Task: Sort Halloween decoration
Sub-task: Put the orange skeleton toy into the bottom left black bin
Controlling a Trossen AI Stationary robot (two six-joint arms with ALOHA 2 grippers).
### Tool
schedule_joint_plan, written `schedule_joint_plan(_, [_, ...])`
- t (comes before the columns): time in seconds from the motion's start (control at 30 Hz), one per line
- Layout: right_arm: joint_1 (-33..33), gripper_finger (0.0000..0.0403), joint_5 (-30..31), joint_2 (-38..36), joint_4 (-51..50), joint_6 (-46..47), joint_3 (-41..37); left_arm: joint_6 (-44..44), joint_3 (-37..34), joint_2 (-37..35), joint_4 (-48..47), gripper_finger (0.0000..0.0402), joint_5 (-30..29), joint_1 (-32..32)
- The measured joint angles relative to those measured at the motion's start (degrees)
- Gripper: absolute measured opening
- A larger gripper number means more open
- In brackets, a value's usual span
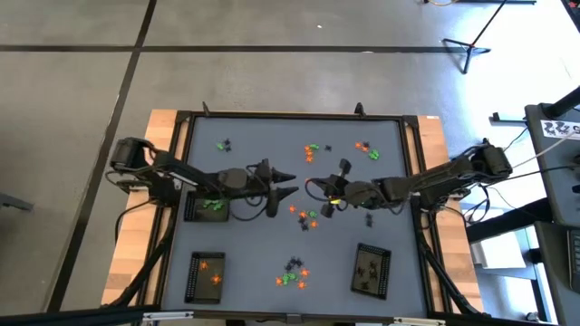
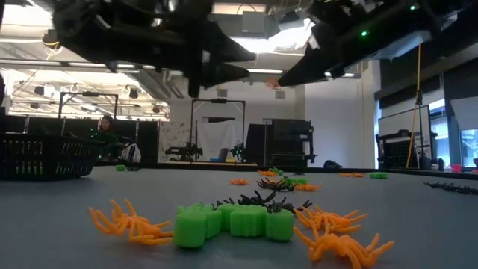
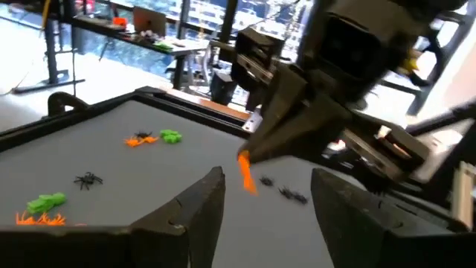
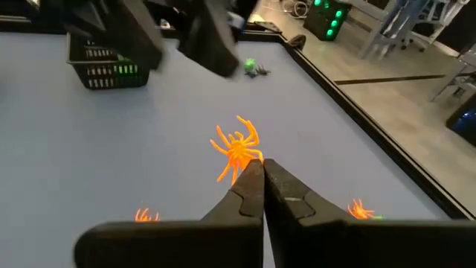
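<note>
My right gripper has the orange spider far from the tray with orange pieces [image 1: 206, 278], so next my left gripper grabs the spider's free legs [image 4: 232, 147] and brings it there.
Tiny orange, green and black trinkets lie in heaps on the grey table, among them one mid-table [image 1: 304, 215] and one near the front edge [image 1: 293, 274]. My right gripper [image 4: 262, 165] hangs above the table's middle, shut on an orange spider [image 4: 236, 145]. My left gripper [image 1: 292, 183] faces it, tip to tip, from the left. It is open, and its two fingers [image 3: 201, 216] stand apart with nothing between them. In the left wrist view the spider [image 3: 245, 175] shows at the right gripper's tip, just beyond my open fingers. My right gripper pinches the orange spider by one end of its body [image 4: 243, 158], only at the two fingertips. The fingers slant slightly downward, coming from the table's right. The spider sticks out past the fingertips with its legs spread, lifted clear of the table.
A black mesh tray with green pieces [image 1: 207, 206] sits under the left arm. A tray with orange pieces [image 1: 207, 274] stands front left and one with black pieces [image 1: 372, 270] front right. More heaps lie at the back [image 1: 313, 152], [image 1: 367, 149], [image 1: 224, 145].
</note>
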Motion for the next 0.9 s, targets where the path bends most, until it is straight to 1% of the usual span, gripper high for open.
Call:
schedule_joint_plan(0.17, [-1.2, 0.0, -2.6, 2.7, 5.0, -1.6, 0.0, -2.2, 3.0, 3.4, -2.1, 0.0192, 0.0, 2.1])
schedule_joint_plan(0.27, [-1.5, 0.0, -2.6, 3.3, 6.1, -2.4, 0.0, -2.5, 3.8, 4.3, -3.6, 0.0192, -0.1, 2.8])
schedule_joint_plan(0.7, [-1.5, 0.0, -3.1, 3.5, 7.7, -3.6, 0.0, -3.7, 3.8, 4.4, -6.0, 0.0192, -0.4, 3.3])
schedule_joint_plan(0.8, [-1.5, 0.0, -3.2, 3.5, 7.9, -4.2, 0.0, -3.4, 3.8, 4.4, -6.0, 0.0182, -0.1, 3.2])
schedule_joint_plan(0.9, [-1.5, 0.0, -3.6, 3.5, 8.4, -4.2, 0.0, -3.3, 3.8, 4.4, -6.0, 0.0156, 0.0, 3.2])
